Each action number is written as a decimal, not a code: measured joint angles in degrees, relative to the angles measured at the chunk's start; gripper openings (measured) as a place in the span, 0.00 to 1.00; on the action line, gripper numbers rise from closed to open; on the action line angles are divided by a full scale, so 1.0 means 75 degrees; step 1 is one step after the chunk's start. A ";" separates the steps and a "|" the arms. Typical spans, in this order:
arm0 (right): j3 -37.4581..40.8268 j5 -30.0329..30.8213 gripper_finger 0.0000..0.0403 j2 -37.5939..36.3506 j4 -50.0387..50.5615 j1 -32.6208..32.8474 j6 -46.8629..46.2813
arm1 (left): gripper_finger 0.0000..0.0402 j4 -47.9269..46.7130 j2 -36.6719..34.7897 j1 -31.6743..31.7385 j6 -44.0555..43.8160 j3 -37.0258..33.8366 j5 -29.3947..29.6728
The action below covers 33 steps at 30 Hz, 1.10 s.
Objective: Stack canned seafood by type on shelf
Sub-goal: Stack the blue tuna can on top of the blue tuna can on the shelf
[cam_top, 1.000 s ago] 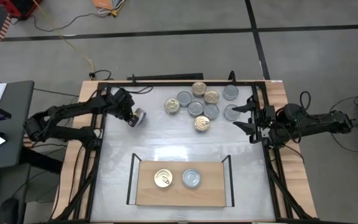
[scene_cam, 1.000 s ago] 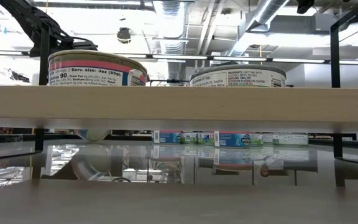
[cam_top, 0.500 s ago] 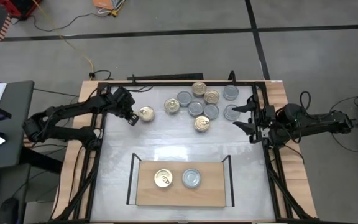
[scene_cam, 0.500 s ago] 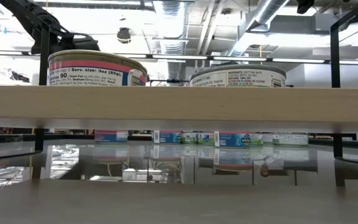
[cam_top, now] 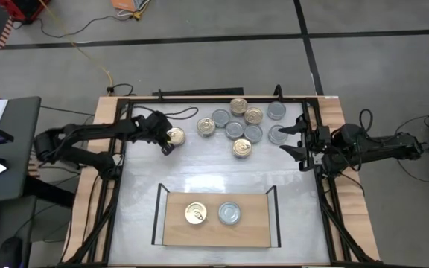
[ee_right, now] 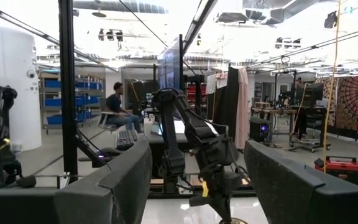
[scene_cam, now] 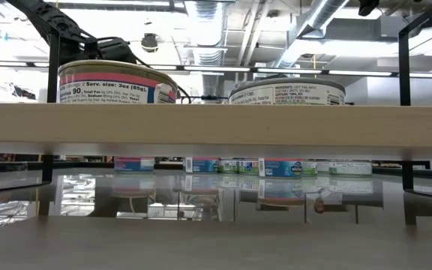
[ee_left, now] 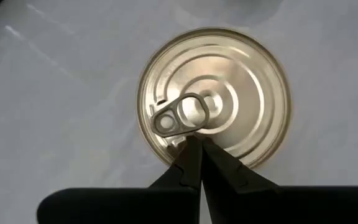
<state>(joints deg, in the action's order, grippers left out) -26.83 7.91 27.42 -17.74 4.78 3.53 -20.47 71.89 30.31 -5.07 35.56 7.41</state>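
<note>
My left gripper needs to back off, tip the can onto its side (scene_cam: 133, 163) and grip both of the can's ends, because the gripper's closed fingers are over the gold can's flat lid (cam_top: 176, 135).
A gold-lidded can (cam_top: 175, 135) lies flat on the white table, lid up, left of the loose cans. My left gripper (cam_top: 167, 141) is shut, its tips (ee_left: 194, 142) over the lid's edge by the pull tab. My right gripper (cam_top: 290, 140) is open and empty at the table's right side, next to a silver-lidded can (cam_top: 278, 135). The wooden shelf (cam_top: 252, 231) stands at the near middle. One gold can (cam_top: 196, 214) and one silver can (cam_top: 229, 214) rest on it, side by side. My left gripper's shut fingertips (ee_left: 190, 155) point down from above over the gold lid, next to the pull tab (ee_left: 174, 118). I cannot tell whether they touch the lid. The can sits flat on the table.
Several loose cans lie in a cluster at the far middle, among them gold ones (cam_top: 206, 127) (cam_top: 242, 148) and silver ones (cam_top: 234, 130) (cam_top: 275, 110). Black frame rails (cam_top: 326, 201) run along the table's sides. A person sits far off in the room (ee_right: 114, 106).
The gold-lidded can, tipped on its side at my left gripper a second ago, now lies flat on the table, lid up. My left gripper has then moved toward the table's right edge, over the can.
</note>
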 joint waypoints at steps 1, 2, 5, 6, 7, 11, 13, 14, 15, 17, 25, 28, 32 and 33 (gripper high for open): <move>0.0000 0.0000 0.70 0.0000 0.0001 0.0000 0.0000 | 0.01 -0.0130 0.0051 -0.0013 -0.0003 0.0004 0.0108; 0.0000 0.0001 0.70 0.0000 0.0003 0.0000 0.0003 | 0.01 -0.0232 0.0107 -0.0013 -0.0002 0.0008 0.0228; 0.0000 0.0001 0.70 0.0000 0.0009 0.0000 0.0020 | 0.01 -0.0492 0.0118 -0.0004 -0.0070 0.0009 0.0385; 0.0000 -0.0002 0.70 0.0000 0.0009 0.0000 0.0023 | 0.01 -0.0545 0.0068 -0.0007 -0.0101 0.0008 0.0407; 0.0000 -0.0001 0.70 0.0000 0.0009 0.0000 0.0023 | 0.01 -0.0610 -0.0007 -0.0006 -0.0161 -0.0001 0.0407; 0.0000 0.0001 0.70 0.0000 0.0012 0.0000 0.0019 | 0.01 -0.0864 -0.0398 -0.0004 -0.0384 -0.0036 0.0381; 0.0000 -0.0001 0.70 0.0000 0.0009 0.0000 0.0017 | 0.01 -0.0987 -0.0668 0.0002 -0.0416 -0.0056 0.0340; 0.0000 -0.0001 0.70 0.0000 0.0011 0.0000 0.0017 | 0.01 -0.0990 -0.0803 0.0002 -0.0413 -0.0070 0.0334; 0.0000 -0.0002 0.70 0.0000 0.0012 0.0000 0.0017 | 0.01 -0.0918 -0.0937 -0.0001 -0.0366 -0.0068 0.0328; 0.0000 0.0001 0.70 0.0000 0.0012 0.0000 0.0017 | 0.01 -0.0877 -0.1217 -0.0001 -0.0169 -0.0062 0.0328; 0.0000 -0.0002 0.70 0.0000 0.0000 0.0000 -0.0003 | 0.01 -0.1613 -0.1421 -0.0316 0.2044 -0.0050 0.0125; 0.0000 0.0001 0.70 0.0000 0.0003 0.0000 -0.0003 | 0.03 -0.1734 -0.1308 -0.0683 0.2458 -0.0050 0.0720; 0.0000 0.0001 0.70 0.0000 0.0003 -0.0003 0.0000 | 0.12 -0.1684 -0.1319 -0.1236 0.2953 -0.0047 0.1370; 0.0000 0.0000 0.70 0.0000 0.0003 -0.0003 0.0000 | 0.15 -0.1710 -0.1316 -0.1364 0.3151 -0.0047 0.1445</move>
<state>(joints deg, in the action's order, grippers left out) -26.83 7.92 27.42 -17.72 4.75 3.53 -33.29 62.02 20.08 18.56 35.20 18.25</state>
